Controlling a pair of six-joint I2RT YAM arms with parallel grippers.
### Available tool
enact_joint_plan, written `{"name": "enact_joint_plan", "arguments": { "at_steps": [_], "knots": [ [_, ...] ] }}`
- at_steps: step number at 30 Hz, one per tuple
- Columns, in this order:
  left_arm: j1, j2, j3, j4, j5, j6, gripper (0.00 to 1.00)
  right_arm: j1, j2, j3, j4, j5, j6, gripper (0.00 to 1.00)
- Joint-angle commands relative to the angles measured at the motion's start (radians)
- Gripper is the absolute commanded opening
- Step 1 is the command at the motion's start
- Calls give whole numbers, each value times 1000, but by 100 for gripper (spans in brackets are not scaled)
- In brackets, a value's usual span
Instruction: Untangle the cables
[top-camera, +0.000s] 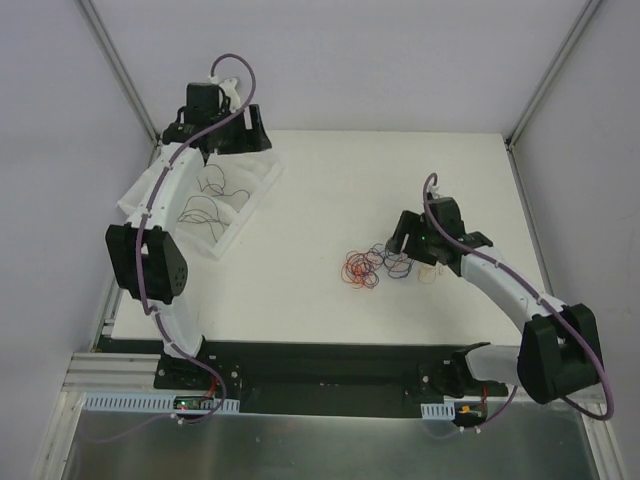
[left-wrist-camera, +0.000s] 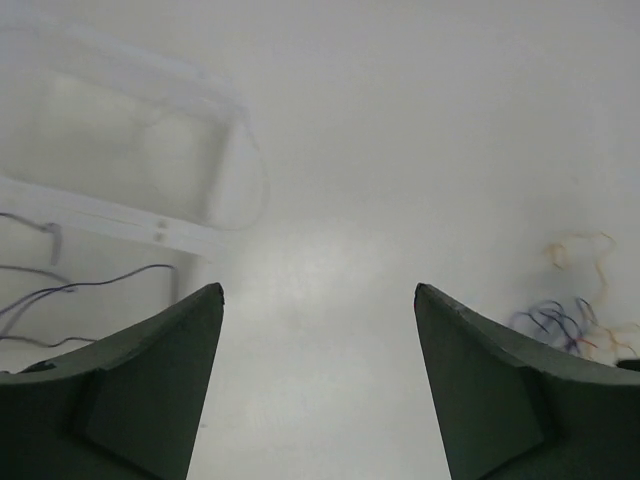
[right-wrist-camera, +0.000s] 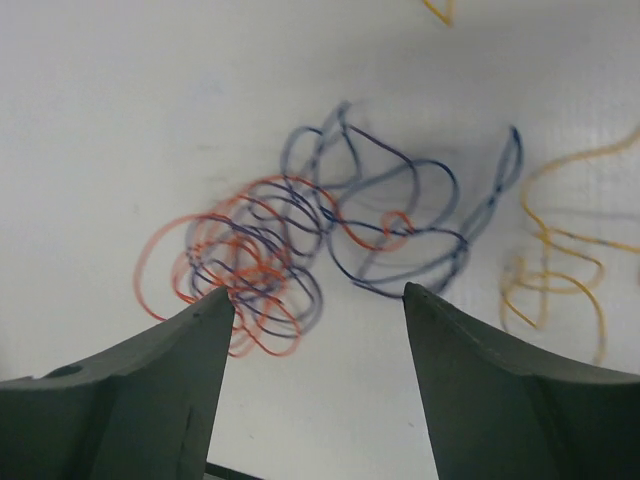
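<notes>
The robot's left gripper is at the tray (top-camera: 222, 202), a long way from the loose yellow cable (top-camera: 429, 273), so next the right gripper picks up the cable and hands it to the left gripper.
A tangle of thin cables (top-camera: 375, 266) lies on the white table, right of centre: orange and red loops on its left, dark blue loops on its right. In the right wrist view the orange loops (right-wrist-camera: 240, 270) and blue loops (right-wrist-camera: 400, 215) are intertwined, and yellow cables (right-wrist-camera: 560, 270) lie apart to the right. My right gripper (right-wrist-camera: 315, 300) is open and empty, hovering above the tangle's far right edge. My left gripper (left-wrist-camera: 318, 290) is open and empty, held high at the far left by the tray. The tangle also shows in the left wrist view (left-wrist-camera: 560, 322).
A white tray (top-camera: 245, 215) with dividers stands at the far left; thin black cables (top-camera: 205, 205) lie in its compartments, also seen in the left wrist view (left-wrist-camera: 70, 290). Metal frame posts rise at the back corners. A black base rail runs along the near edge.
</notes>
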Motion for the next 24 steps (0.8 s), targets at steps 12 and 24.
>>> {"name": "enact_joint_plan", "arguments": {
  "at_steps": [12,24],
  "knots": [
    [-486,70,-229,273,382,-171,62,-305,15,2,-247,62,-37,75],
    [-518,-139,-421,307,389,-168,69,-382,160,30,-212,95,-2,75]
  ]
}}
